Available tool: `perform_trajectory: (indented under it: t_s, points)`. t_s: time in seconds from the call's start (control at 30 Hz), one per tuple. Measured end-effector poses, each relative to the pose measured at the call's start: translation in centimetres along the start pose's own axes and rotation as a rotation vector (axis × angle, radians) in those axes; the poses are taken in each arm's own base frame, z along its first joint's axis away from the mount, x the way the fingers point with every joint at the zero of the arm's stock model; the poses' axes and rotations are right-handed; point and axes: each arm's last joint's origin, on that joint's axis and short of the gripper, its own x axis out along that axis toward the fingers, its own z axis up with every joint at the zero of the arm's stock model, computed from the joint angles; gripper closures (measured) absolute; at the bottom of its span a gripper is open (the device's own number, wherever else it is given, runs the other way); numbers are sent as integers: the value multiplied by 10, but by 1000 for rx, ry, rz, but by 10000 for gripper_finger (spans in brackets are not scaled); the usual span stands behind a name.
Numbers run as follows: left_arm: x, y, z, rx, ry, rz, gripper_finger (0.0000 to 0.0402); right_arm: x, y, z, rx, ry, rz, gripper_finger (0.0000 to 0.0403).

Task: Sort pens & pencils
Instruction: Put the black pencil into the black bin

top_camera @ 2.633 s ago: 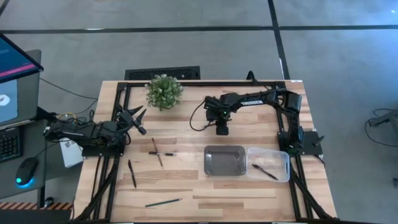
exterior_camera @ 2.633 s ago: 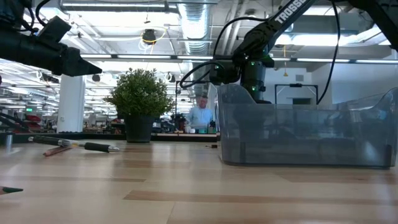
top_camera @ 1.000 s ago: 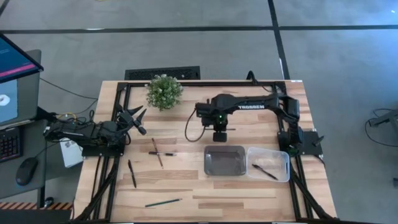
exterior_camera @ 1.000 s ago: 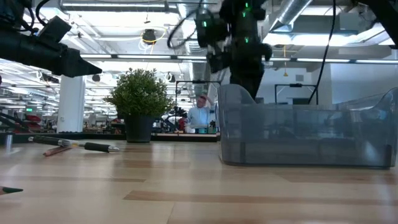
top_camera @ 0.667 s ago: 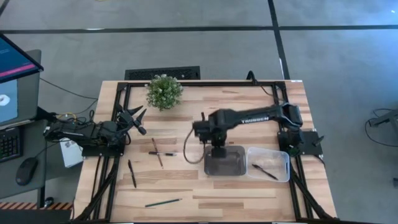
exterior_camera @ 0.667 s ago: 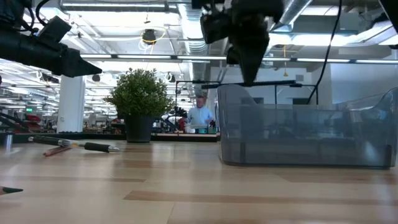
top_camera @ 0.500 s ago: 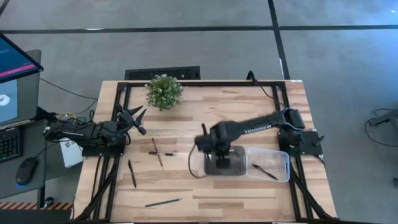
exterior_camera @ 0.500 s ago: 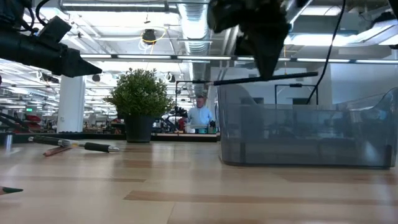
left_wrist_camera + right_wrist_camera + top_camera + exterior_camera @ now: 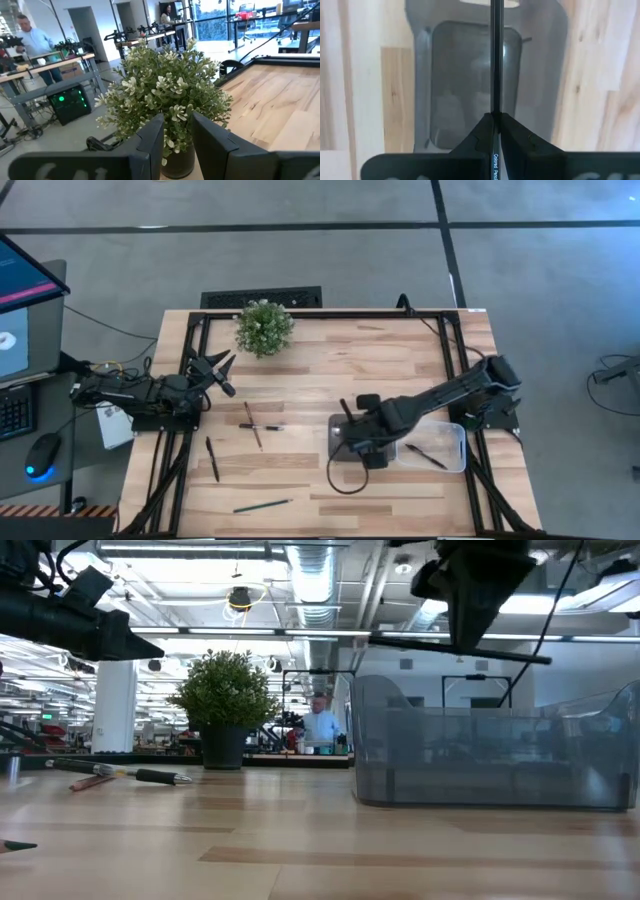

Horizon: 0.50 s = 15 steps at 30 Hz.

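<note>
The robot's right gripper should go on lowering the pencil, which hangs almost level above the open dark plastic tray, until the pencil is inside the tray's sides, and then let go.
My right gripper hangs over the dark plastic tray and is shut on a thin dark pencil. The tray also shows in the right wrist view. My left gripper waits open near the potted plant, touching nothing. A pen and a pencil lie crossed on the table. A black pen and a greenish pencil lie nearer the front. One pen lies in the clear plastic bin. My right gripper pinches the pencil's shaft between its two fingers, about midway along it. The fingers come from above, pointing down, and lie across the pencil. The pencil hangs nearly level, lifted clear above the dark plastic tray.
The clear bin stands right beside the dark plastic tray on its right. The plant stands at the far left of the table. In the low view the loose pens lie at the left and the tray wall at the right. A person stands far behind the table.
My right gripper has gone from the table's far middle toward the near edge and a little right, carrying the pencil. It now hangs over the dark plastic tray. The pencil has been lifted clear of the table and is nearly level.
</note>
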Motion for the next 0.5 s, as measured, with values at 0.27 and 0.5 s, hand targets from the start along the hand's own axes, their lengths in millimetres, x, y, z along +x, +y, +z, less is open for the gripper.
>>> perform_trajectory:
  t_s: [0.27, 0.5]
  points:
    - [0, 0, 0, 0, 0, 1, 310, 19, -2, -21, -104, -23, -31, 358]
    - [0, 0, 0, -3, 0, 0, 310, 29, 0, -21, -227, -37, -27, 358]
